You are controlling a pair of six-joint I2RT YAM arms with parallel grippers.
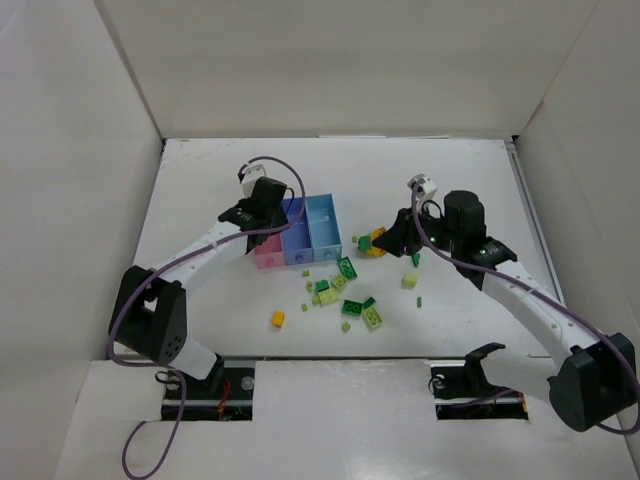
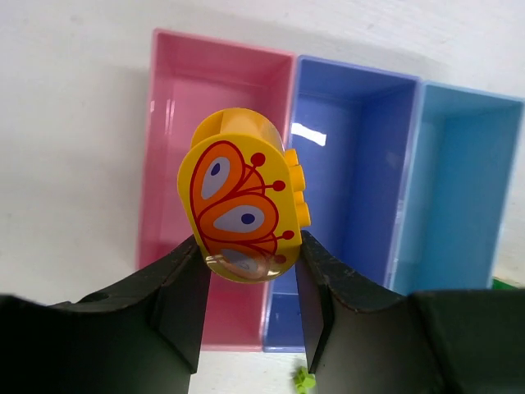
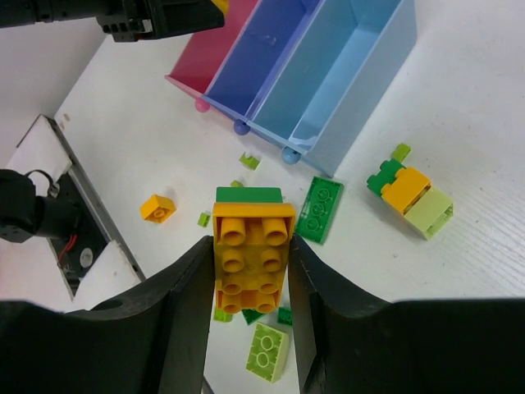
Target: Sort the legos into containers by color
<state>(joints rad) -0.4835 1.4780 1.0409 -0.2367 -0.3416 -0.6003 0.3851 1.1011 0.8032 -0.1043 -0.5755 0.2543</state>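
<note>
A dark green brick is stuck to the orange-yellow studded brick in my right gripper, so my left gripper should pull the dark green brick off before I sort either one.
My left gripper is shut on a rounded orange-yellow lego with a butterfly print. It hangs over the middle of the pink bin, beside the periwinkle bin and light blue bin. My right gripper is shut on an orange-yellow studded brick with a dark green brick joined to its far end, held above the table. In the top view the bins sit left of centre, my left gripper over them, my right gripper to their right.
Loose legos lie on the table: a dark green plate, a green-orange-lime cluster, a lime brick, a small orange brick. In the top view they scatter below the bins. White walls enclose the table.
</note>
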